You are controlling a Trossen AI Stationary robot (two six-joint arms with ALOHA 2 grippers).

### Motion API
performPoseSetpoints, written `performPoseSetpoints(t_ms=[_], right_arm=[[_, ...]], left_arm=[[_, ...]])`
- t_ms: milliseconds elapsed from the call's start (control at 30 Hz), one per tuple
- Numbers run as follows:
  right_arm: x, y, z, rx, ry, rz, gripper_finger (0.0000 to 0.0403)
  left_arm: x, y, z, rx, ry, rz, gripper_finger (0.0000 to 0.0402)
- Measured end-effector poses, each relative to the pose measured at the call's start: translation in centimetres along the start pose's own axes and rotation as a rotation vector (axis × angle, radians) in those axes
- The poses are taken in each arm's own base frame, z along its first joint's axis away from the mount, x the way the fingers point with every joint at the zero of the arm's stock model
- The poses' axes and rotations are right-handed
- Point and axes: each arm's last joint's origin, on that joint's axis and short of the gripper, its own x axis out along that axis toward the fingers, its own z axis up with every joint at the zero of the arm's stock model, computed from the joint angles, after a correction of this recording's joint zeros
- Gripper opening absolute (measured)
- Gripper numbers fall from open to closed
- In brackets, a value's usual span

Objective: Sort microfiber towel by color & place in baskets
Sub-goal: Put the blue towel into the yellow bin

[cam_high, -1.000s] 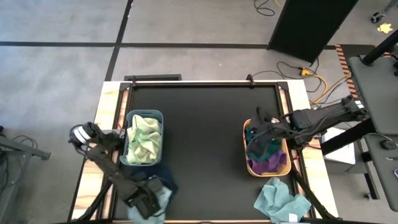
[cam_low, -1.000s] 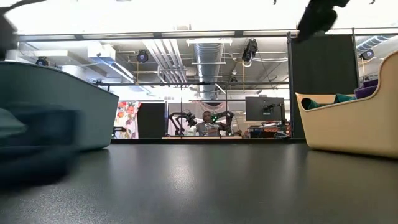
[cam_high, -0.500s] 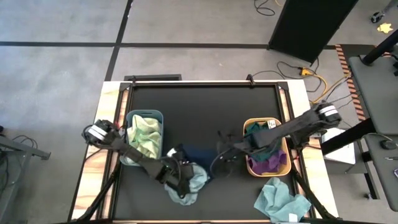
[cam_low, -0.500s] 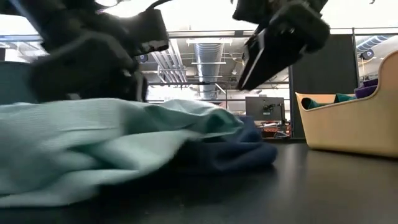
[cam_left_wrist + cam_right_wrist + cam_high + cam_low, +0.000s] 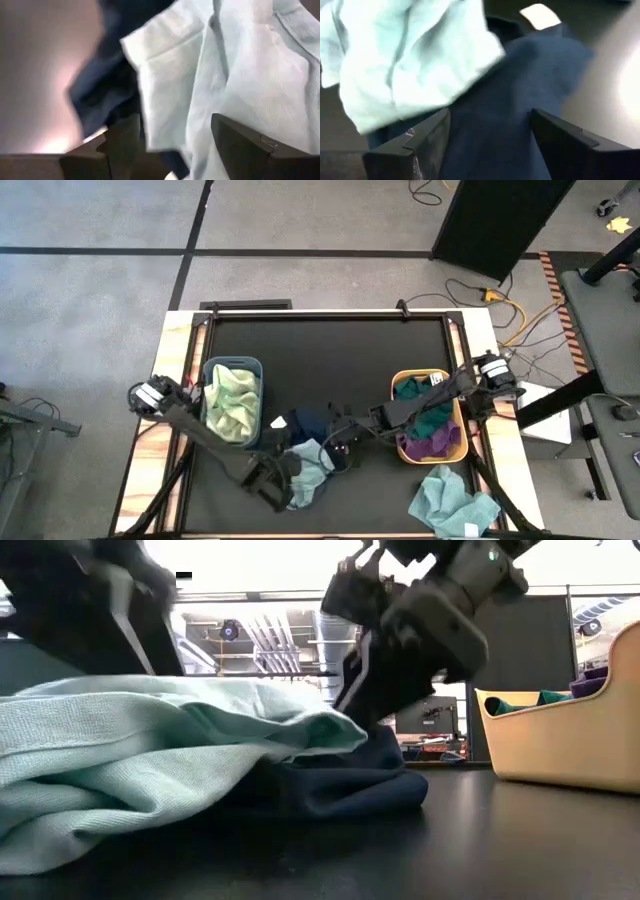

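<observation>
Next, my left gripper moves back while my right gripper first pulls the exposed navy end [image 5: 385, 785] clear, because the light towel is lying on top of the navy towel.
A light blue-grey towel [image 5: 312, 470] lies crumpled over a navy towel [image 5: 310, 425] on the black table, near its front middle. My left gripper [image 5: 292, 483] is open at the light towel's near-left side; the light towel fills the left wrist view [image 5: 235, 65] ahead of the gripper [image 5: 173, 120]. My right gripper [image 5: 336, 450] is open, low over the navy towel [image 5: 520, 100] from the right; it also shows in the low view [image 5: 365, 690]. The grey-blue basket [image 5: 208, 395] holds yellow-green towels. The orange-tan basket [image 5: 460, 442] holds teal and purple towels. My left gripper has its open fingers [image 5: 122, 142] on either side of the light towel's edge [image 5: 165, 115]; I cannot tell whether they touch it. My right gripper comes slanting down from the right with open fingers [image 5: 427, 142] on either side of the navy towel [image 5: 490, 135]; I cannot tell whether they touch it.
Another light blue-grey towel [image 5: 455, 502] lies at the table's near right corner. The two baskets stand left and right of the pile. Bare black table [image 5: 330, 360] lies between them toward the far edge.
My left gripper has gone from the near left corner toward the table's middle, and the light and navy towels have slid along with it. My right gripper has left the orange-tan basket, gone toward the table's left and come down at the navy towel.
</observation>
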Motion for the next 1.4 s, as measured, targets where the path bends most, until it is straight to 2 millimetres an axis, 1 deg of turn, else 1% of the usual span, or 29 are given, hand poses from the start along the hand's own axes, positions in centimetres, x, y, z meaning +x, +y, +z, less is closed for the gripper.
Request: performPoseSetpoints(t_ms=[133,200,267,367,467,533,633,667,700,800,933,1033,1133,1200,1267,1333,1400], right_arm=[[2.0,0.3,-1.3,0.026,0.046,0.001,0.0259],[2.8,0.3,-2.0,0.056,0.078,-0.004,0.0251],[3.4,0.3,-2.3,0.077,0.088,-0.006,0.0240],[3.8,0.4,-2.7,0.077,0.100,-0.007,0.0213],[3.7,0.4,-2.6,0.072,0.104,-0.011,0.0164],[3.3,0.3,-2.5,0.063,0.112,-0.016,0.0118],[2.5,0.1,-2.3,0.055,0.124,-0.049,0.0038],[2.1,0.0,-2.2,0.050,0.130,-0.066,0.0026],[1.5,-0.1,-2.1,0.044,0.139,-0.087,0.0023],[-0.7,-0.5,-0.8,0.038,0.148,-0.147,0.0020],[-5.0,-1.0,1.4,0.020,0.139,-0.232,0.0019],[-9.2,-1.3,3.1,-0.008,0.117,-0.313,0.0019],[-14.1,-2.0,4.3,-0.008,0.095,-0.391,0.0019],[-17.3,-2.5,4.7,0.023,0.085,-0.413,0.0018],[-20.5,-3.0,4.7,0.068,0.088,-0.416,0.0018],[-23.6,-3.4,4.2,0.117,0.110,-0.415,0.0018],[-26.2,-3.7,3.1,0.184,0.147,-0.407,0.0018]], left_arm=[[-2.5,-0.8,-1.2,-0.028,-0.063,0.098,0.0231],[-3.3,-1.3,-1.8,-0.075,-0.124,0.123,0.0231],[-3.6,-1.7,-2.4,-0.115,-0.177,0.138,0.0231],[-3.1,-2.4,-2.8,-0.184,-0.232,0.107,0.0231],[-2.2,-3.1,-2.9,-0.215,-0.289,0.039,0.0231],[-1.6,-3.6,-3.0,-0.224,-0.323,-0.026,0.0231],[-0.7,-4.1,-3.3,-0.222,-0.334,-0.116,0.0231],[-0.5,-4.1,-3.4,-0.229,-0.336,-0.132,0.0231],[-0.3,-4.1,-3.6,-0.236,-0.340,-0.142,0.0231],[0.3,-4.0,-4.3,-0.257,-0.325,-0.140,0.0231],[1.2,-3.9,-4.9,-0.283,-0.309,-0.129,0.0231],[1.7,-4.0,-5.2,-0.295,-0.313,-0.136,0.0231],[2.0,-4.2,-5.3,-0.300,-0.313,-0.146,0.0231],[2.1,-4.3,-5.4,-0.294,-0.303,-0.149,0.0231],[2.2,-4.3,-5.5,-0.295,-0.301,-0.152,0.0231],[2.2,-4.3,-5.5,-0.295,-0.301,-0.152,0.0231],[2.2,-4.3,-5.5,-0.295,-0.301,-0.153,0.0231]])
